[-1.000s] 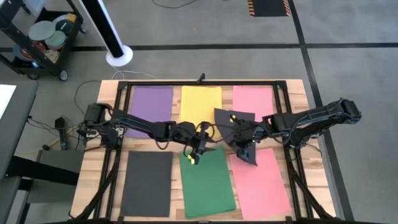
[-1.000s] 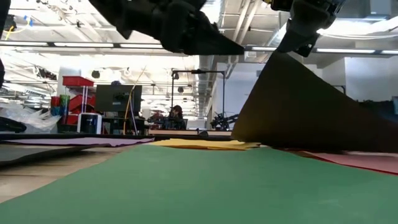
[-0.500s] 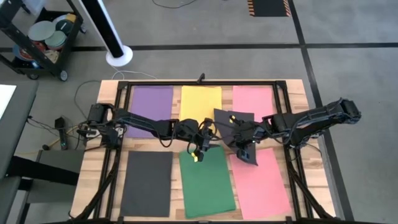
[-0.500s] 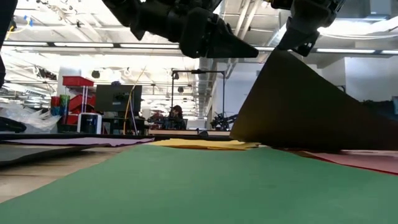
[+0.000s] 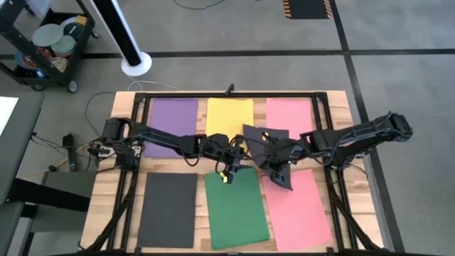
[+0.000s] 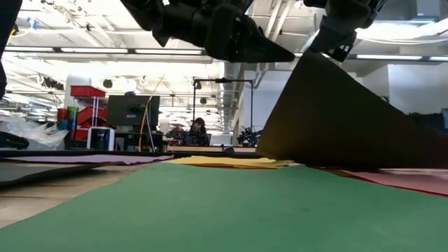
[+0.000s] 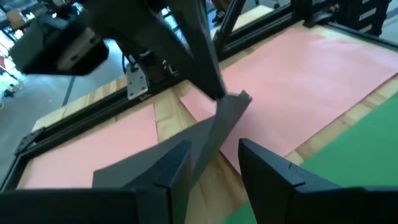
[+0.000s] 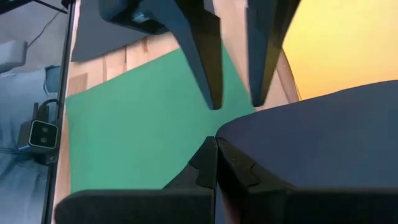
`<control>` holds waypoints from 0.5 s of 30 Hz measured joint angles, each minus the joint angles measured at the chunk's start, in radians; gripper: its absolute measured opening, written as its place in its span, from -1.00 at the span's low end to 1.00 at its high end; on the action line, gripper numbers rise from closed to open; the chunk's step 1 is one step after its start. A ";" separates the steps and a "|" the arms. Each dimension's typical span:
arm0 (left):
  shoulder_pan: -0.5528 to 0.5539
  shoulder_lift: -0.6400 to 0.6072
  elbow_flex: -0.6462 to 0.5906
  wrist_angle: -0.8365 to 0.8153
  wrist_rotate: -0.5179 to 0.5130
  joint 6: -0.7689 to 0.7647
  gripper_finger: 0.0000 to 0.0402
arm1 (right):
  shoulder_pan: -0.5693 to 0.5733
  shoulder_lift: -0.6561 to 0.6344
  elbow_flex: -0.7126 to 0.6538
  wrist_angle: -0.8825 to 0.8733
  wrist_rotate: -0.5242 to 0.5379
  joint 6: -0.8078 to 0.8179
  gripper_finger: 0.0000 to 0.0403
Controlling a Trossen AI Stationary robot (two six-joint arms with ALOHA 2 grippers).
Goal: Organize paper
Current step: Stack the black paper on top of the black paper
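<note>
The black sheet curves softly up to its pinched corner (image 7: pixel 233 106), so I expect the sheet to flatten out and trail behind when I pull it across.
A black sheet of paper (image 5: pixel 269 144) stands raised near the table's middle. Its lower part rests on the near pink sheet (image 5: pixel 298 210). My right gripper (image 5: pixel 264 161) is shut on its raised left corner. My left gripper (image 5: pixel 240 162) is open just left of that corner, its fingers (image 7: pixel 266 163) on either side of the sheet's edge (image 7: pixel 219 127); I cannot tell whether they touch it. Flat on the table lie a purple sheet (image 5: pixel 172 124), a yellow sheet (image 5: pixel 229 117), a far pink sheet (image 5: pixel 290 114), another black sheet (image 5: pixel 169 210) and a green sheet (image 5: pixel 237 210). My right gripper pinches the black sheet's raised corner (image 8: pixel 231 132) between its two shut fingers (image 8: pixel 205 163), coming from the table's right and slanting down. The corner is the sheet's highest point (image 6: pixel 309 57). From there the sheet slopes down to the table at the right.
A black metal frame (image 5: pixel 328 135) runs around the table's wooden top. A cart with round things (image 5: pixel 50 43) and a white post base (image 5: pixel 135 64) stand on the floor beyond the table's far left corner.
My left gripper has gone toward the table's right edge, up to the raised corner of the black sheet. My right gripper has carried that corner a little toward the table's left, and the sheet stands slightly steeper.
</note>
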 joint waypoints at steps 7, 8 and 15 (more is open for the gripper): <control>0.001 0.044 0.033 -0.002 0.019 -0.008 -0.36 | 0.000 0.000 0.000 0.003 0.000 0.000 -1.00; 0.001 0.050 0.043 0.003 0.018 -0.010 -0.36 | 0.000 0.000 0.000 0.005 -0.001 0.000 -1.00; 0.001 0.056 0.064 -0.057 0.018 -0.015 -0.36 | 0.000 0.000 0.000 0.006 -0.001 0.000 -1.00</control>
